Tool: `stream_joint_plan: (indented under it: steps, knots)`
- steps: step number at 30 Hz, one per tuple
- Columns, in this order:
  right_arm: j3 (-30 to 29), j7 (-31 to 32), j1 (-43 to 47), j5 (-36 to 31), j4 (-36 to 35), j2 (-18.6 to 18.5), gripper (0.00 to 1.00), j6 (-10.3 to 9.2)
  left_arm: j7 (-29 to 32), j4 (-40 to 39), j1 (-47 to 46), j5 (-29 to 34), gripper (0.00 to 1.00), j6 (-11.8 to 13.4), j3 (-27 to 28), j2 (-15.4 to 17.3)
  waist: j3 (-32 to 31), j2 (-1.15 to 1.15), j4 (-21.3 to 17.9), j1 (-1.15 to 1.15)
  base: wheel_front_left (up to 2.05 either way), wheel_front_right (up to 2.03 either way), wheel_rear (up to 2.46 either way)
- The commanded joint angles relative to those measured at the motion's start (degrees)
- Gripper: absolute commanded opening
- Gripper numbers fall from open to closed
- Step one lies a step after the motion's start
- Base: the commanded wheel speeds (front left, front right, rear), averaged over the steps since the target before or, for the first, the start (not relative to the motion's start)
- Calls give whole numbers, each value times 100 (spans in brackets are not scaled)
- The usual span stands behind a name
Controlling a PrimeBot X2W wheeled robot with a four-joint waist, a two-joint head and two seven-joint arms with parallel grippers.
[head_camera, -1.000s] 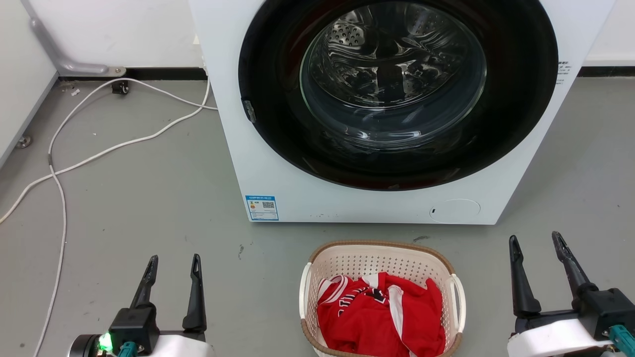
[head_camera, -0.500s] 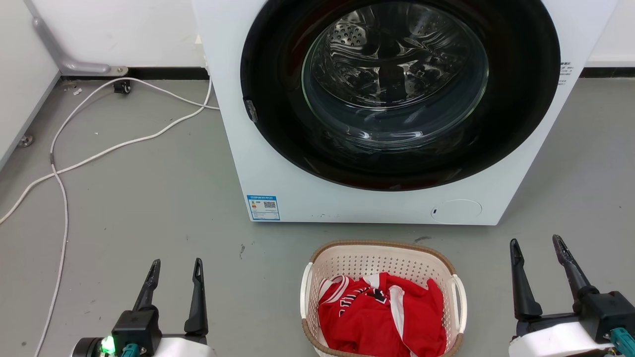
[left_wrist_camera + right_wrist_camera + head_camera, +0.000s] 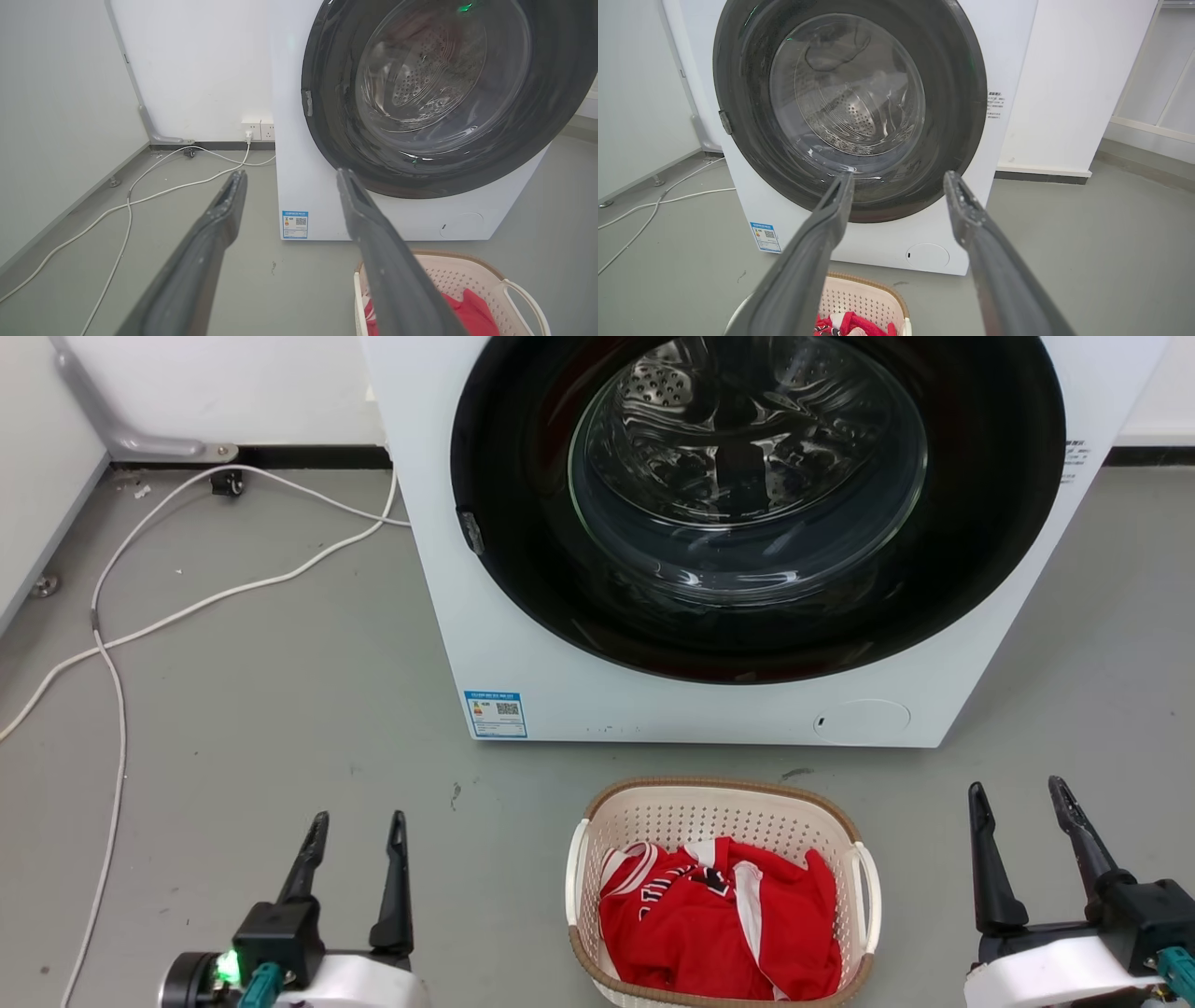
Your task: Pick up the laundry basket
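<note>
The white handle [image 3: 869,900] curves outward from joints at both ends [image 3: 859,847], so I expect the laundry basket to hold its shape and come along with the stiff handle when the robot lifts.
The laundry basket [image 3: 709,817] is a cream perforated tub with a brown rim and white side handles. It stands on the grey floor in front of the washing machine and holds a red and white garment [image 3: 719,924]. My left gripper [image 3: 359,818] hovers open to the basket's left, well apart from it. My right gripper [image 3: 1016,785] is open too, off to the basket's right. In the left wrist view the left gripper [image 3: 292,172] has the basket [image 3: 467,280] at its lower right. The right wrist view shows the basket [image 3: 864,294] at the right gripper's lower left.
A white front-loading washing machine [image 3: 523,644] with a shut round glass door [image 3: 747,476] stands just behind the basket. White cables [image 3: 187,611] trail over the floor at the left. A pale wall panel [image 3: 37,476] borders the far left.
The head view has shifted slightly, so machine and basket sit a little higher. My left gripper has edged right toward the basket. The right gripper has barely moved.
</note>
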Motion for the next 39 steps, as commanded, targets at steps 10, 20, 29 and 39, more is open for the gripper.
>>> stream_joint_plan:
  steps: [10,20,29,39]
  knots:
    - [-45,-12,-460,-128,463,-14,100,-2,-14,947,-693,-84,100,-184,-509,-4,438,0,-132,0,0,0,0]
    - [216,-12,-1267,-274,1271,-11,100,-2,-15,2011,-1636,-241,100,-318,-786,-3,1360,0,-300,0,0,0,0]
    - [369,-13,-2456,-488,2652,-11,100,-3,-15,3160,-2803,-391,100,-442,-955,-3,2580,0,-432,0,0,0,0]
    - [220,-12,-3366,-821,3648,-10,100,-3,-14,4286,-3931,-491,100,-481,-1335,29,3485,0,-514,0,0,0,0]
